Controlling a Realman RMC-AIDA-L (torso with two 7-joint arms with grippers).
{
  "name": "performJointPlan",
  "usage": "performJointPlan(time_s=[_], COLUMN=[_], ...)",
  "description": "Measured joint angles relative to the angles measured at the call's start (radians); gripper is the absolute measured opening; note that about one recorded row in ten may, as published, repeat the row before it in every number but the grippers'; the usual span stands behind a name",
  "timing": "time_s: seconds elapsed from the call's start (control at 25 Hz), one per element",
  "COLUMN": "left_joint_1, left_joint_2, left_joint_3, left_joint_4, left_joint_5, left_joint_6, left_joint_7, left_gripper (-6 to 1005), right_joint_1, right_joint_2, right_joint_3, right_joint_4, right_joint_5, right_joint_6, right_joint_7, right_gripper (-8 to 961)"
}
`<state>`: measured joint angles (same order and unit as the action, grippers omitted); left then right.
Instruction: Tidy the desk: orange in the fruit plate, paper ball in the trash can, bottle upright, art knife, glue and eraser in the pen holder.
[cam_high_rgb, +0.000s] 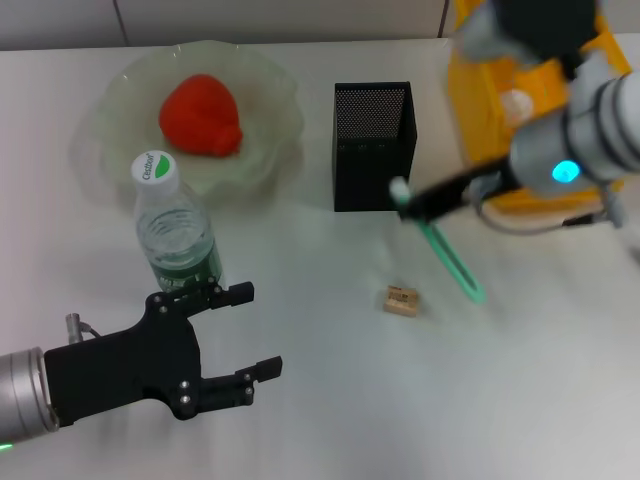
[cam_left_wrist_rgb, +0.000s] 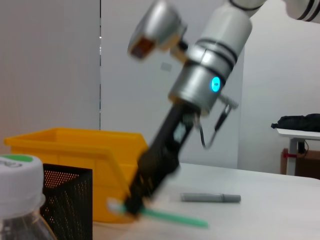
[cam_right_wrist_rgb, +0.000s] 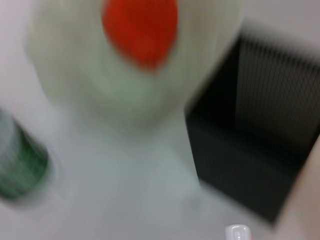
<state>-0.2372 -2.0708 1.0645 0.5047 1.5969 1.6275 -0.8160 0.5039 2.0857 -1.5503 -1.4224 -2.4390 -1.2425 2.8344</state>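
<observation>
Next, my right gripper raises the green art knife (cam_high_rgb: 452, 262) and tilts it upright over the holder's open top (cam_high_rgb: 373, 112), because the knife slants low in front of the pen holder.
My right gripper (cam_high_rgb: 412, 204) is shut on a slim green art knife (cam_high_rgb: 452, 262) with a white end. It holds the knife tilted just above the table, right beside the black mesh pen holder (cam_high_rgb: 373, 145). The left wrist view shows the same grip (cam_left_wrist_rgb: 132, 202) on the knife (cam_left_wrist_rgb: 175, 218). A small tan eraser (cam_high_rgb: 401, 300) lies on the table in front of the holder. The water bottle (cam_high_rgb: 176, 232) stands upright at the left. The orange (cam_high_rgb: 201, 114) lies in the pale green fruit plate (cam_high_rgb: 270, 90). My left gripper (cam_high_rgb: 258, 330) is open and empty, in front of the bottle.
A yellow trash can (cam_high_rgb: 480, 110) stands at the back right, partly hidden by my right arm. In the left wrist view a grey stick-shaped thing (cam_left_wrist_rgb: 210, 198) lies on the table beyond the right arm. The right wrist view is blurred and shows the plate (cam_right_wrist_rgb: 100, 90) and holder (cam_right_wrist_rgb: 260, 125).
</observation>
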Motion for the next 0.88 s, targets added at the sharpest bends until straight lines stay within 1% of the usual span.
performJointPlan(time_s=[0.04, 0.08, 0.12, 0.16, 0.2, 0.28, 0.32, 0.36, 0.44, 0.48, 0.52, 0.56, 0.6, 0.68, 0.72, 0.76, 0.88], left_joint_1=[0.0, 0.0, -0.001, -0.001, -0.002, -0.002, -0.002, -0.002, -0.003, -0.003, -0.003, -0.003, -0.003, -0.003, -0.002, -0.002, -0.001], left_joint_2=[0.0, 0.0, 0.0, 0.0, 0.0, 0.0, 0.0, 0.0, 0.0, 0.0, 0.0, 0.0, 0.0, 0.0, 0.0, 0.0, 0.0], left_joint_3=[0.0, 0.0, 0.0, 0.0, 0.0, 0.0, 0.0, 0.0, 0.0, 0.0, 0.0, 0.0, 0.0, 0.0, 0.0, 0.0, 0.0], left_joint_4=[0.0, 0.0, 0.0, 0.0, 0.0, 0.0, 0.0, 0.0, 0.0, 0.0, 0.0, 0.0, 0.0, 0.0, 0.0, 0.0, 0.0], left_joint_5=[0.0, 0.0, 0.0, 0.0, 0.0, 0.0, 0.0, 0.0, 0.0, 0.0, 0.0, 0.0, 0.0, 0.0, 0.0, 0.0, 0.0], left_joint_6=[0.001, 0.001, 0.001, 0.001, 0.001, 0.001, 0.001, 0.001, 0.002, 0.002, 0.002, 0.002, 0.002, 0.003, 0.003, 0.003, 0.003], left_joint_7=[0.0, 0.0, 0.0, 0.0, 0.0, 0.0, 0.0, 0.0, 0.0, 0.0, 0.0, 0.0, 0.0, 0.0, 0.0, 0.0, 0.0], left_gripper=[814, 814, 814, 814, 814, 814, 814, 814, 814, 814, 814, 814, 814, 814, 814, 814, 814], right_joint_1=[-0.03, -0.03, -0.11, -0.11, -0.149, -0.209, -0.235, -0.235, -0.204, -0.174, -0.101, -0.101, -0.061, 0.008, 0.072, 0.072, 0.113], right_joint_2=[0.0, 0.0, 0.002, 0.002, 0.003, 0.004, 0.003, 0.003, 0.003, 0.001, 0.001, 0.001, 0.001, 0.001, 0.001, 0.001, 0.001], right_joint_3=[0.024, 0.024, 0.082, 0.082, 0.104, 0.117, 0.114, 0.114, 0.112, 0.114, 0.117, 0.117, 0.116, 0.114, 0.114, 0.114, 0.113], right_joint_4=[-0.039, -0.039, -0.118, -0.118, -0.134, -0.109, -0.007, -0.007, 0.14, 0.225, 0.398, 0.398, 0.488, 0.622, 0.736, 0.736, 0.811], right_joint_5=[0.041, 0.041, 0.182, 0.182, 0.273, 0.498, 0.766, 0.766, 1.0, 1.091, 1.277, 1.277, 1.347, 1.447, 1.499, 1.499, 1.504], right_joint_6=[0.018, 0.018, 0.095, 0.095, 0.153, 0.288, 0.411, 0.411, 0.46, 0.461, 0.45, 0.45, 0.445, 0.434, 0.423, 0.423, 0.414], right_joint_7=[-0.029, -0.029, -0.145, -0.145, -0.234, -0.46, -0.753, -0.753, -1.03, -1.132, -1.352, -1.352, -1.448, -1.578, -1.645, -1.645, -1.657], right_gripper=[171, 171, 172, 172, 172, 171, 171, 171, 170, 170, 170, 170, 170, 169, 169, 171, 178])
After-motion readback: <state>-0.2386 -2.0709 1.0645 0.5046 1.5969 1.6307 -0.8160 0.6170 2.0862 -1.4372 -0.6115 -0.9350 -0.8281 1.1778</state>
